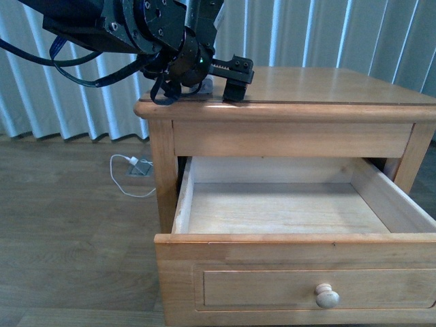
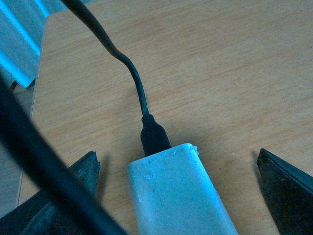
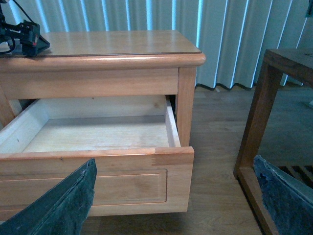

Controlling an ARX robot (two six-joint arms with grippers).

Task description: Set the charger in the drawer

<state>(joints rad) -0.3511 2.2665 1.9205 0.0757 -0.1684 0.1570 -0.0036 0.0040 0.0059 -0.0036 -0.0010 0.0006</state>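
The black cable (image 2: 128, 62) curves up from its plugged-in connector (image 2: 154, 136). The cable will come along, still in a loop, when I move the block into the drawer.
The charger (image 2: 178, 196), a white adapter block with a thin black cable (image 2: 137, 83) plugged in by a black connector (image 2: 154, 134), lies on the nightstand top (image 1: 327, 85). My left gripper (image 2: 177, 155) is open around it, one finger (image 2: 73, 186) on each side, apart from it. In the front view the left gripper (image 1: 231, 76) is at the top's left front and hides the charger. The drawer (image 1: 293, 238) is pulled wide open, its pale inside bare, with a round knob (image 1: 327, 296). My right gripper (image 3: 174, 161) is open and empty, held back well clear of the drawer's front (image 3: 98, 188).
A white cable with a white plug (image 1: 129, 170) lies on the wooden floor left of the nightstand. Another wooden piece of furniture (image 3: 257, 112) stands to the right of it. Pale curtains (image 1: 68, 102) hang behind.
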